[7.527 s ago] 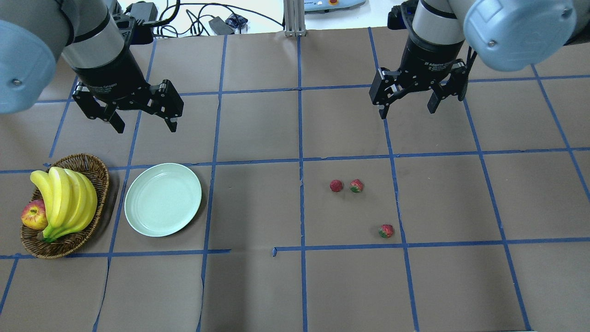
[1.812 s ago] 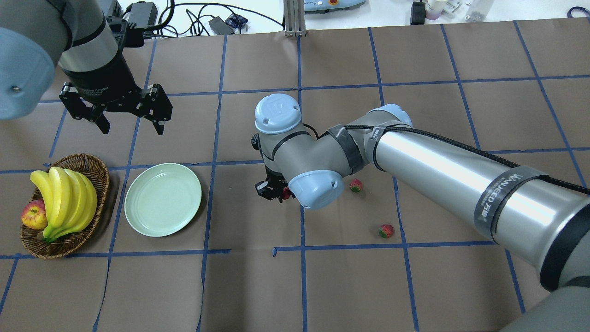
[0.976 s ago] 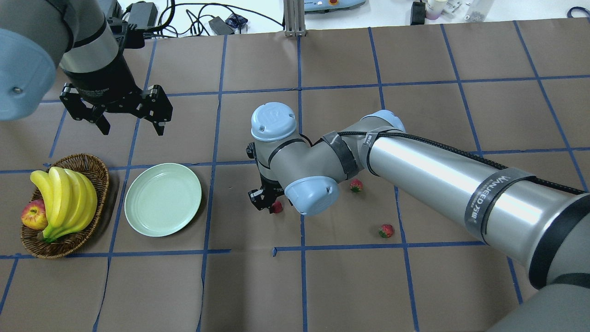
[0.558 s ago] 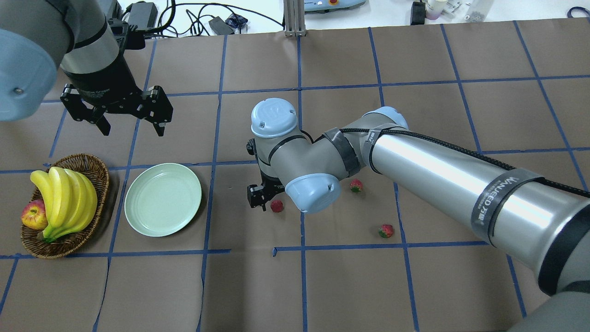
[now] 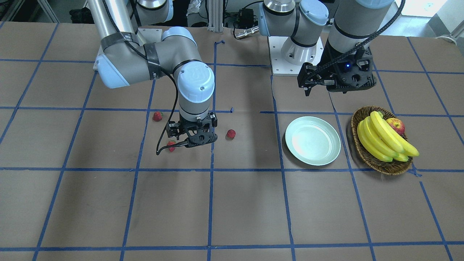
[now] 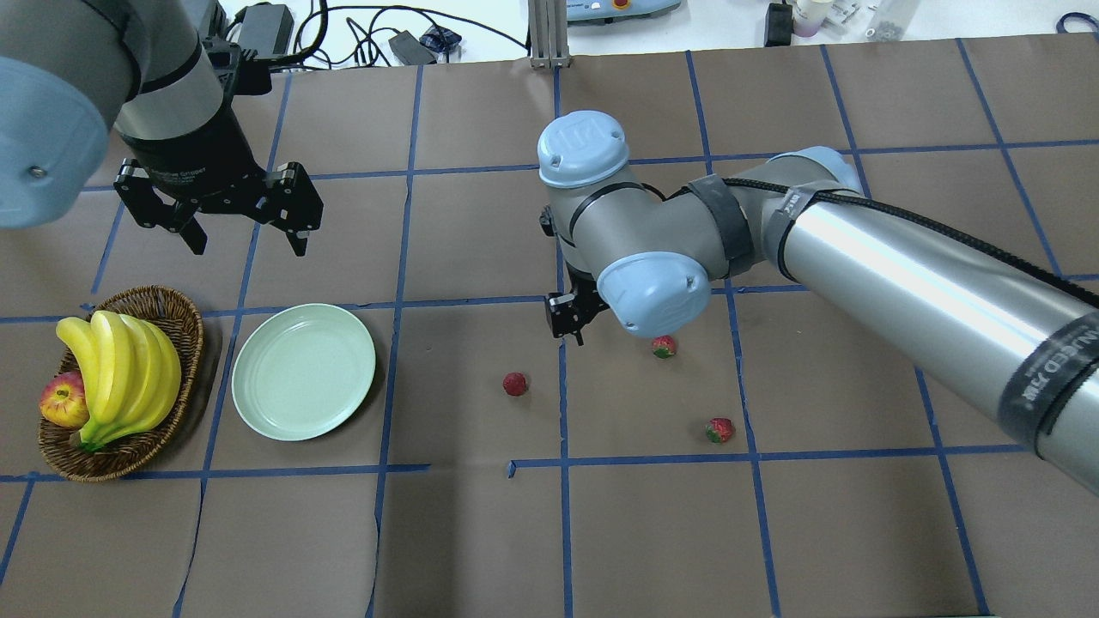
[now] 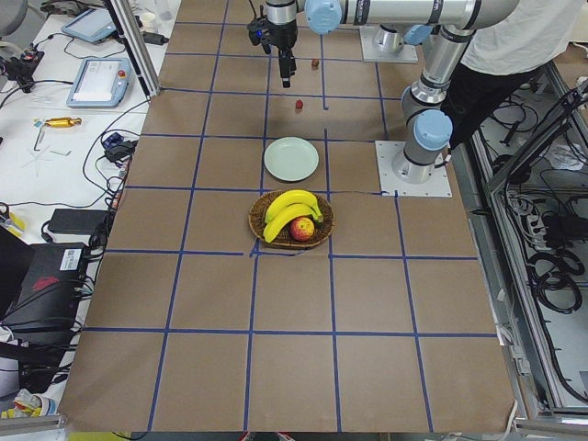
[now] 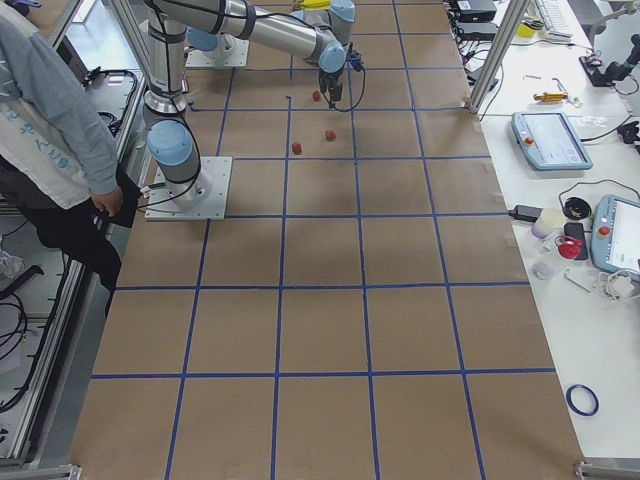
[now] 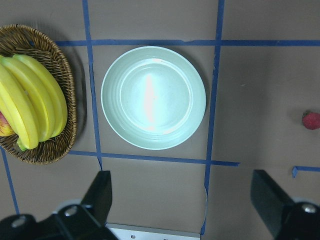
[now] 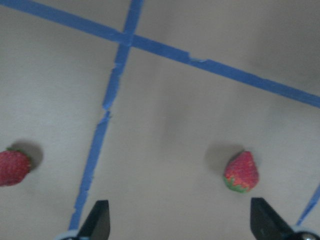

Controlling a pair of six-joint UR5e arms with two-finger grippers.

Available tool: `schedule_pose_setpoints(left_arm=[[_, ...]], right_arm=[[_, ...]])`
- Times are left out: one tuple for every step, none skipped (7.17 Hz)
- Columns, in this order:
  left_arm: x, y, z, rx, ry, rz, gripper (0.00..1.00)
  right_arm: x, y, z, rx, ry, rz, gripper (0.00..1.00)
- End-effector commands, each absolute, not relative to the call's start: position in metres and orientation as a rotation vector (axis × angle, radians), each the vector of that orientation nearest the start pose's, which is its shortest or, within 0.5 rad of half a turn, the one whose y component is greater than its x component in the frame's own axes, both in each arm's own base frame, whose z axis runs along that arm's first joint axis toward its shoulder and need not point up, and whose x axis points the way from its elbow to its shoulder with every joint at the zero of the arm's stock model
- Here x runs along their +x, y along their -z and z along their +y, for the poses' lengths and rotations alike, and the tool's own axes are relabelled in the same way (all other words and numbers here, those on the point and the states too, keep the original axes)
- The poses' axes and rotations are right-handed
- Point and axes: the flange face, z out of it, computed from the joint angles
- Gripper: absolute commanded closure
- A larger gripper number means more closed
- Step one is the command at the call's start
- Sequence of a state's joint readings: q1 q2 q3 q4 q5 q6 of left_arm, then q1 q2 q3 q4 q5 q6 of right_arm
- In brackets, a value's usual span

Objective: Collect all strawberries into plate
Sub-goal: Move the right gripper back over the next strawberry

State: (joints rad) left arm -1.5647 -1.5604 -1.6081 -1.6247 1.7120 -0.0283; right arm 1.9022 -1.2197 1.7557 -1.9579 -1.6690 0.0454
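Observation:
My open right gripper hovers plateward of the strawberry [image 10: 242,172] ahead of its right finger; next I need to move sideways away from the plate, centre the fingers over it and lower.
Three strawberries lie on the brown table: one [image 6: 515,384] nearest the plate, one [image 6: 663,347] partly under my right wrist, one [image 6: 719,429] closer to the robot. The pale mint plate [image 6: 303,371] is empty. My right gripper [image 6: 592,330] hovers open and empty above the table, between the first two berries. In the right wrist view a strawberry [image 10: 12,166] lies at the left edge and another [image 10: 241,172] at the right. My left gripper [image 6: 245,236] hangs open and empty beyond the plate [image 9: 153,97].
A wicker basket [image 6: 185,319] with bananas [image 6: 124,373] and an apple [image 6: 62,401] stands left of the plate. Blue tape lines grid the table. Cables and devices lie past the far edge. A person stands by the robot's base in the side views.
My right gripper has let go of the strawberry it carried toward the plate, leaving it on the table, and has drawn back to the right. The left arm has stayed put.

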Motion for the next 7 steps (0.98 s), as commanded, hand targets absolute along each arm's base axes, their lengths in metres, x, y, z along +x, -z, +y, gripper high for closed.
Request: schedule_pose_setpoints(left_arm=[[-0.116,-0.469,-0.48,-0.046,-0.124,2.997,0.0],[-0.116,-0.467,-0.481,-0.048,-0.128,2.998,0.0],[-0.117,-0.467,-0.48,-0.048,-0.13,2.998,0.0],[-0.117,-0.466,-0.48,-0.048,-0.133,2.999,0.0],[-0.118,-0.466,-0.48,-0.046,-0.133,2.998,0.0],[-0.118,-0.466,-0.48,-0.046,-0.133,2.997,0.0],[-0.118,-0.465,-0.48,-0.046,-0.135,2.999,0.0]], right_arm=[[0.244,-0.238,-0.521,-0.399,-0.267,3.239,0.0],[0.232,-0.23,-0.522,-0.358,-0.289,3.216,0.0],[0.224,-0.222,-0.52,-0.306,-0.318,3.182,0.0],[0.233,-0.212,-0.511,-0.261,-0.353,3.07,0.0],[0.236,-0.21,-0.51,-0.241,-0.35,3.039,0.0],[0.235,-0.204,-0.51,-0.243,-0.366,3.041,0.0],[0.234,-0.196,-0.511,-0.246,-0.387,3.054,0.0]])
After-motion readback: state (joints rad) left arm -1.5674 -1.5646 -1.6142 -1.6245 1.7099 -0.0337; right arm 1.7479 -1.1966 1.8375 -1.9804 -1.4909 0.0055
